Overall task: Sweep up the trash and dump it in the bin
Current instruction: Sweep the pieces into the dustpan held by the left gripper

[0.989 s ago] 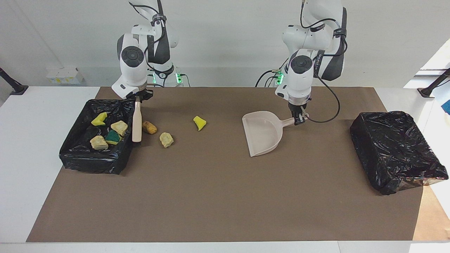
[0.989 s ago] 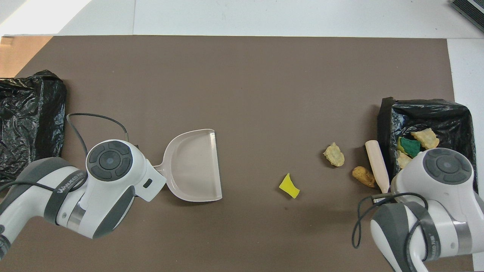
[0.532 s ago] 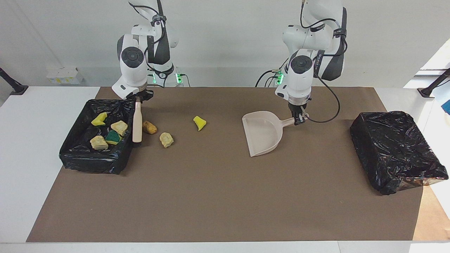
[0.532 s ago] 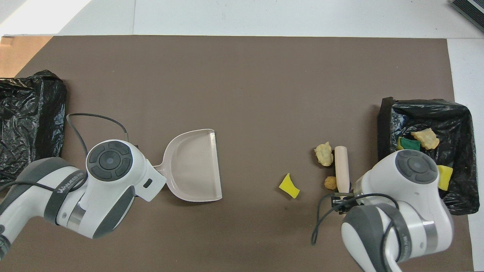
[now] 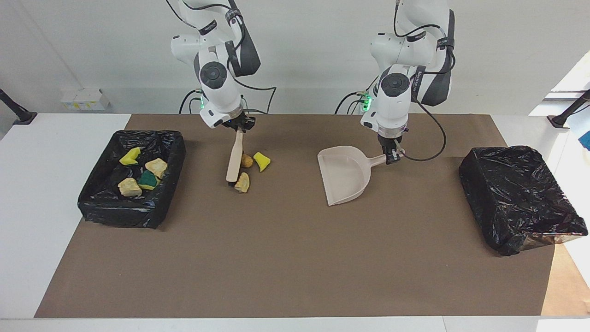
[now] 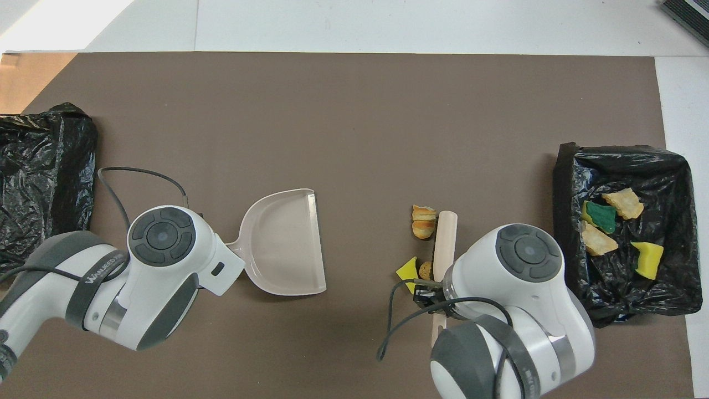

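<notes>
The brush is behind the trash (image 6: 423, 222) and far from the dustpan's opening (image 6: 319, 243). Next, my right gripper sweeps toward the dustpan while my left gripper moves the dustpan closer.
My right gripper (image 5: 239, 127) is shut on the handle of the beige brush (image 5: 234, 159), which slants down to the mat. Against the brush lie three pieces of trash: a brown scrap (image 5: 246, 160), a yellow sponge chunk (image 5: 262, 161) and a tan lump (image 5: 242, 182). The overhead view shows the same tan lump (image 6: 424, 221) beside the brush (image 6: 445, 238). My left gripper (image 5: 392, 157) is shut on the handle of the beige dustpan (image 5: 345, 175), which rests flat with its mouth toward the trash. The black-lined bin (image 5: 120, 213) at the right arm's end holds several scraps.
A second box wrapped in a black bag (image 5: 521, 198) sits at the left arm's end of the brown mat. A cable loops from the left wrist (image 6: 138, 174) beside the dustpan.
My right arm has swept the brush away from the bin toward the dustpan, pushing the brown and tan scraps up beside the yellow chunk. The left arm and dustpan have not moved.
</notes>
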